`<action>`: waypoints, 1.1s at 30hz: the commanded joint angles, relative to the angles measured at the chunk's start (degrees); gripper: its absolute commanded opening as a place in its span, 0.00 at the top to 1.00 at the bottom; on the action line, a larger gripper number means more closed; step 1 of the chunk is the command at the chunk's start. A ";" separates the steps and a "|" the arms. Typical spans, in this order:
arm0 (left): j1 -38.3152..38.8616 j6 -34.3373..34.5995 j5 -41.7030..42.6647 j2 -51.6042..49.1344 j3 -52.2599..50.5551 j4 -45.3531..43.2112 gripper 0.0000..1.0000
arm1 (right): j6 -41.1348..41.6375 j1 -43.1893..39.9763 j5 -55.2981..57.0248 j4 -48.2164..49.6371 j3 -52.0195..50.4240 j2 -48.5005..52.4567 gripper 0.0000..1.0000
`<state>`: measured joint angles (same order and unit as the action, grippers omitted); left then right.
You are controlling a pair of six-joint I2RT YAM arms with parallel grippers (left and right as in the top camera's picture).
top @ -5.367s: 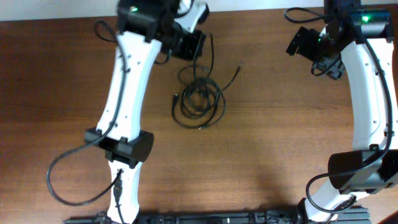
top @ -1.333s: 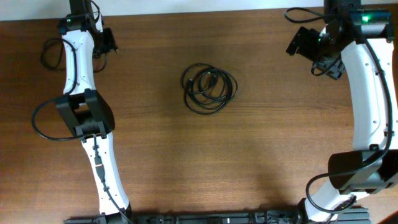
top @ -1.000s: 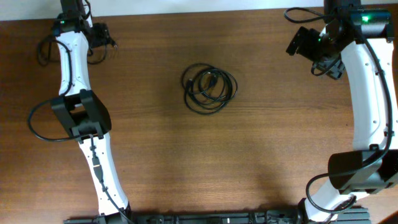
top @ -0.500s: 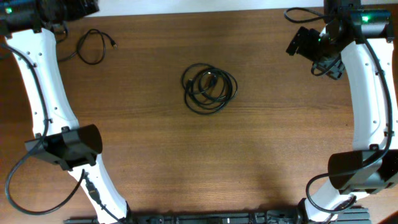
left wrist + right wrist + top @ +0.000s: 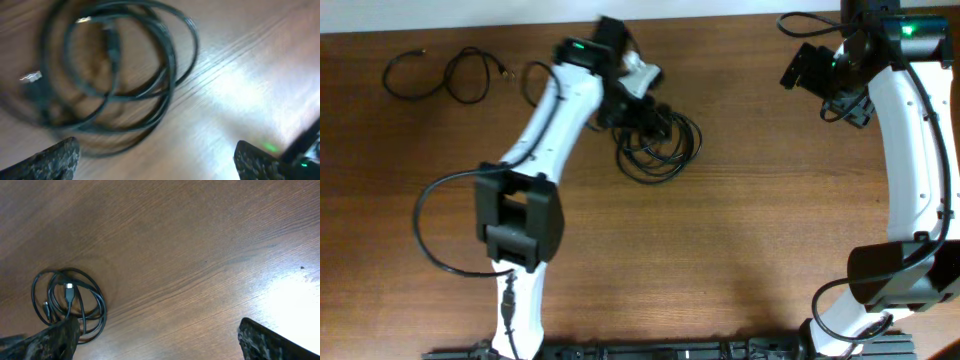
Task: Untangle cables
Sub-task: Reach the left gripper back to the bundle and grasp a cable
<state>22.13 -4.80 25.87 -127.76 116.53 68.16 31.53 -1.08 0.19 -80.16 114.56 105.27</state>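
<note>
The coil's outer strands of cable (image 5: 691, 147) lie in line with my left gripper's finger gap, beside clear wood (image 5: 728, 152). My left gripper should go on lowering until its open fingers straddle those pieces, before it closes.
A coiled bundle of thin black cables (image 5: 665, 158) lies at the middle of the wooden table; it also shows as a blurred coil (image 5: 112, 65) and, farther off, as the same coil (image 5: 67, 302). A separate loose cable (image 5: 445, 73) lies in two loops at the far left. My left gripper (image 5: 650, 113) hovers over the bundle's upper left edge, open, with part of the coil between its fingertips (image 5: 57, 159). At the far right my right gripper (image 5: 800, 68) stays open and holds nothing, well away from the coil; its fingertips (image 5: 267, 342) frame bare wood.
The left arm's white links (image 5: 545, 130) stretch diagonally from the near edge to the bundle, with its own thick black wire (image 5: 435, 230) looping beside the elbow. The right arm (image 5: 910, 160) runs along the right edge. The table's far edge (image 5: 720, 12) is close behind both grippers.
The left arm has swung from the far left corner back right to the coiled bundle, leaving a loose cable at the far left. Its jaws opened wider. The right arm has not moved.
</note>
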 commanded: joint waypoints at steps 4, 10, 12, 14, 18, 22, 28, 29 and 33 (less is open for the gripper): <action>8.22 -0.85 -6.95 0.17 -2.19 -4.52 0.01 | 0.22 -0.11 0.70 0.00 -0.13 0.00 0.02; 9.38 4.39 -14.95 0.15 -2.19 -6.21 0.04 | 0.24 -0.11 0.70 0.02 -0.13 0.00 0.02; 9.38 4.44 -14.97 0.07 -2.19 -6.23 0.05 | 0.24 -0.11 0.70 0.00 -0.13 0.00 0.02; 9.38 5.86 -14.64 -0.28 -2.21 -6.23 0.05 | 0.24 -0.11 0.70 0.00 -0.13 0.00 0.02; 9.44 6.16 -9.68 -2.73 -2.21 -6.01 0.09 | 0.24 -0.11 0.70 0.00 -0.13 0.00 0.02; 9.35 6.14 -9.66 -5.57 -2.21 -6.60 0.35 | 0.22 -0.11 0.70 0.00 -0.13 0.00 0.02; 9.81 6.12 -10.73 -7.72 -2.21 -8.59 0.74 | 0.24 -0.11 0.70 0.00 -0.13 0.00 0.02; 9.81 6.14 -10.84 -7.91 -2.21 -8.81 0.75 | 0.24 -0.11 0.70 0.02 -0.13 0.00 0.02; 9.86 6.12 -10.84 -9.57 -2.21 -8.92 0.99 | 0.24 -0.11 0.70 0.02 -0.13 0.00 0.02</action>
<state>31.73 1.30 15.00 -134.93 114.52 59.33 31.46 -1.08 0.19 -80.18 114.56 105.27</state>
